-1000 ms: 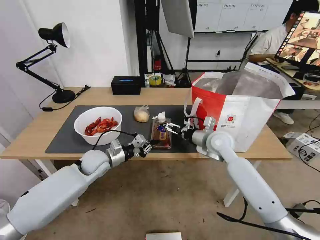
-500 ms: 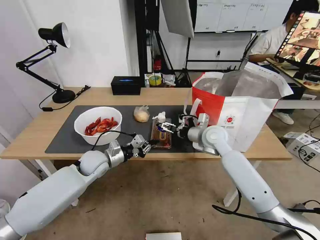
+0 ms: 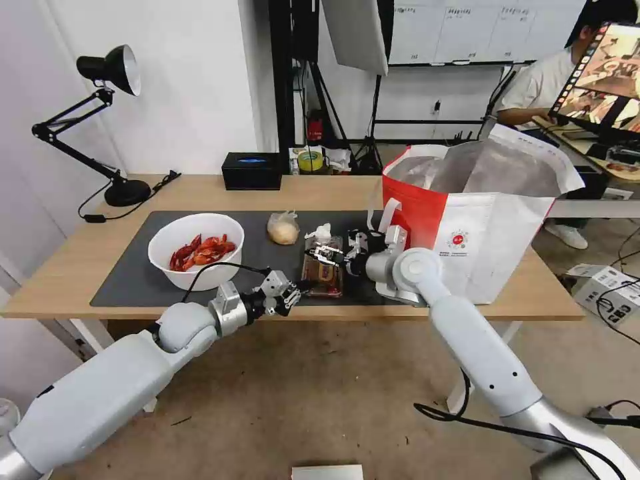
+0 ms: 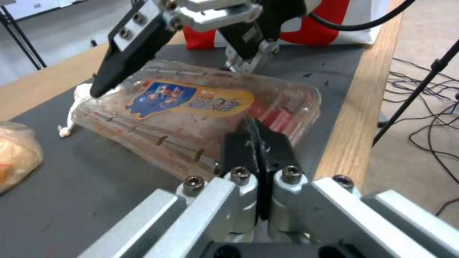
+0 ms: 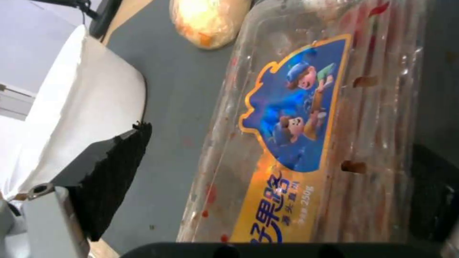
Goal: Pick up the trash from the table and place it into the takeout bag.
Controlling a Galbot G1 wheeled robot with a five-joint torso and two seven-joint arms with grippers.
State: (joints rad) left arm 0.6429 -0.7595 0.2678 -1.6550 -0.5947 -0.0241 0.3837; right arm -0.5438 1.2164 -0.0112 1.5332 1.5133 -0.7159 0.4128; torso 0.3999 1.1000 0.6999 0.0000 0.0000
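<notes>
The takeout bag's wide opening [image 3: 476,169] is open above deep sides. The clear tray [image 3: 325,273] will go all the way below the bag's rim when I drop it in.
The clear two-compartment tray [image 3: 323,270] with a blue label lies on the dark mat [image 3: 133,280] of the table [image 3: 80,260]. My left gripper [image 3: 303,287] is shut on the tray's near edge [image 4: 256,125], which is tipped up slightly. My right gripper [image 3: 325,254] hovers open over the tray [image 5: 296,118], one finger on each long side [image 4: 167,79]. The white bowl [image 3: 195,250] of red shells stands to the left. Behind the tray sit the small bag with a beige lump [image 3: 283,229] and the crumpled tissue [image 3: 321,233]. To the right the red-and-white takeout bag [image 3: 493,220] stands open.
A black tissue box [image 3: 252,171] sits at the table's back edge and a black desk lamp [image 3: 110,120] at the back left corner. The takeout bag's white strap [image 3: 389,212] hangs close behind my right wrist. A carton [image 3: 603,283] lies on the floor at the right.
My right arm has moved left, bringing its open gripper farther over the tray. The left gripper has kept its hold on the tray's near edge.
</notes>
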